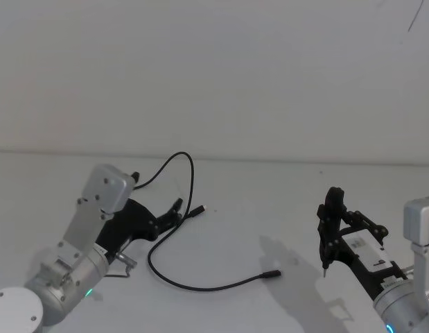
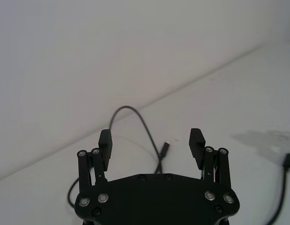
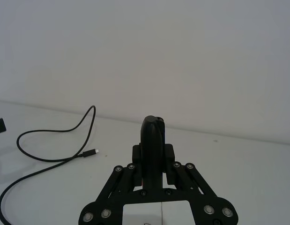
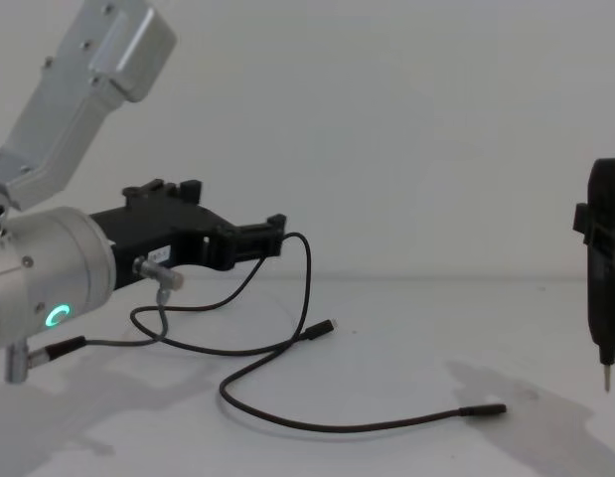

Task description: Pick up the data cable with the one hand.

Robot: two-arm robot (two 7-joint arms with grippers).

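Observation:
The cable's loop at the back (image 4: pixel 301 238) curves up on its own, so the data cable will keep its dark plug (image 4: pixel 483 409) sticking out stiffly when I pick the cable up.
The data cable (image 1: pixel 162 274) is a thin black cord lying in loops on the white table. One loop arches at the back (image 2: pixel 135 117). Its silver-tipped plug (image 1: pixel 199 210) lies mid-table and its dark plug (image 1: pixel 272 275) lies nearer my right side. My left gripper (image 1: pixel 174 214) hovers low, with its jaws open, just left of the silver-tipped plug (image 2: pixel 164 149). In the left wrist view the cable runs between the spread fingers (image 2: pixel 105 143), which do not touch it. From the chest, the left gripper (image 4: pixel 272 237) sits above the cord (image 4: pixel 287 422).
My right gripper (image 3: pixel 152 157) is raised on the right side, shut on a dark pen-like tool (image 1: pixel 330 222) with a needle tip (image 4: pixel 605 378) pointing down. A grey lead with metal plugs (image 4: pixel 158 283) hangs off the left arm. The cable lies on the table (image 1: pixel 269 201) between the arms.

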